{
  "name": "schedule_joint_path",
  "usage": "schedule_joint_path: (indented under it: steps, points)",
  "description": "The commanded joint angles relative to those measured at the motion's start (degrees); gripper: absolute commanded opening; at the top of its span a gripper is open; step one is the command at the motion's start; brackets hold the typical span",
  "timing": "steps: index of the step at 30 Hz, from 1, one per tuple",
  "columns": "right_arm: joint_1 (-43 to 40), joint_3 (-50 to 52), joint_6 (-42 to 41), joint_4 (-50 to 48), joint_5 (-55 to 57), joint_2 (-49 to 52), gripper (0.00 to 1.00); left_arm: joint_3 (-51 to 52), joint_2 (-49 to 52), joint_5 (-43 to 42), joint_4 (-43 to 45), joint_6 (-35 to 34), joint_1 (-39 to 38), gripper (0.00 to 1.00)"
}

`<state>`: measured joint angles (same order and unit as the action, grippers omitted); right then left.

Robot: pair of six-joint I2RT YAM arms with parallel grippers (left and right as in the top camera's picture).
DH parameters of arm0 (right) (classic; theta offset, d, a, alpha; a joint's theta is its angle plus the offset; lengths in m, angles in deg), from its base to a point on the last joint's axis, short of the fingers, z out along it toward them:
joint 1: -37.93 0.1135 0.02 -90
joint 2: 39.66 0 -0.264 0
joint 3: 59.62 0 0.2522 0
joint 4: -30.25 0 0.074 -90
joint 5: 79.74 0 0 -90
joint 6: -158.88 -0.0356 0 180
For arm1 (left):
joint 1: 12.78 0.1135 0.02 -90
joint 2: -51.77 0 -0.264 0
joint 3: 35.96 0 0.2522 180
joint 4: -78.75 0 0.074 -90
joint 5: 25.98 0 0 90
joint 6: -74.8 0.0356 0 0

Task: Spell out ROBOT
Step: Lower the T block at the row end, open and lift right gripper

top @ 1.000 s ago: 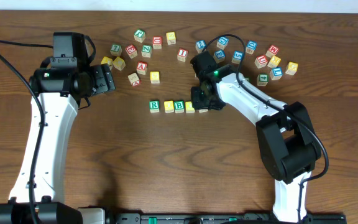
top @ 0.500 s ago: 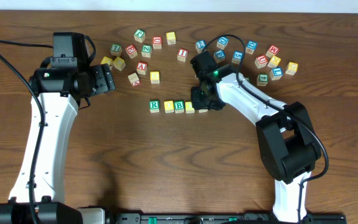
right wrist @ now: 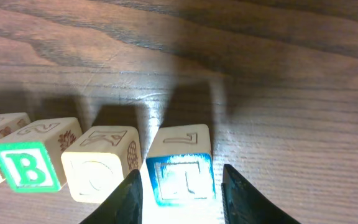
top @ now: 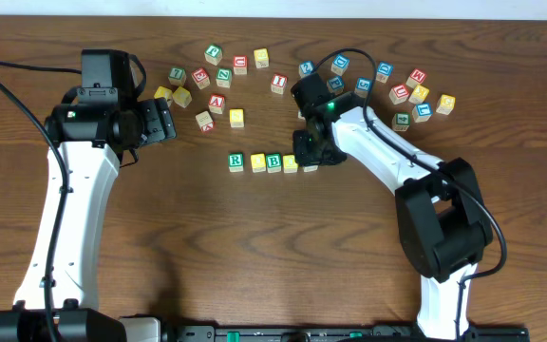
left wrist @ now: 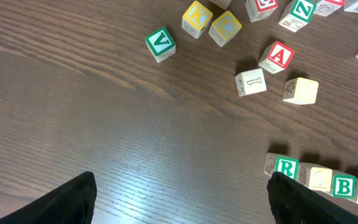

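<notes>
The blue T cube has a gap between it and the yellow cube, so next my right gripper pushes the T cube's free side toward B to close up the row.
A row of cubes lies mid-table: green R, a yellow-topped cube, green B and a second yellow-topped cube. My right gripper hovers over the row's right end and hides the blue T cube in the overhead view. In the right wrist view the T cube rests on the table a small gap away from the yellow cube beside B. The right gripper straddles it with slim gaps on both sides. My left gripper is open and empty, far left of the row.
Loose letter cubes lie scattered across the back of the table, among them a red A and a yellow cube behind the row. The left wrist view shows R, B and a green V.
The right arm's wrist has risen slightly over the row's right end. The row and the left arm have not moved.
</notes>
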<state>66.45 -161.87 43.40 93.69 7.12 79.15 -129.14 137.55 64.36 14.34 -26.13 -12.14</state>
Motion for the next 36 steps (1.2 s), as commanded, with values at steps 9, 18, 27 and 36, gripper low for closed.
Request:
schedule_joint_path:
  steps: [9, 18, 27, 36]
  points:
    - [-3.9, -1.2, 0.1, 6.0, 4.4, -6.4, 0.28, 0.5, 0.4, 0.1, -0.5, -0.7, 0.2, 0.87]
    - [-4.7, 3.1, 1.5, 3.8, 3.8, -3.6, 0.21, 0.5, 0.4, 0.1, -0.7, -0.7, 0.2, 0.87]
    - [-4.1, 8.3, 2.0, -4.6, -0.8, -3.1, 0.22, 0.5, 0.4, 0.0, -0.8, -0.7, 0.2, 0.87]
    - [-2.4, 9.5, 1.9, -7.4, -3.1, -3.0, 0.22, 0.5, 0.4, 0.1, -0.7, -0.7, 0.2, 0.87]
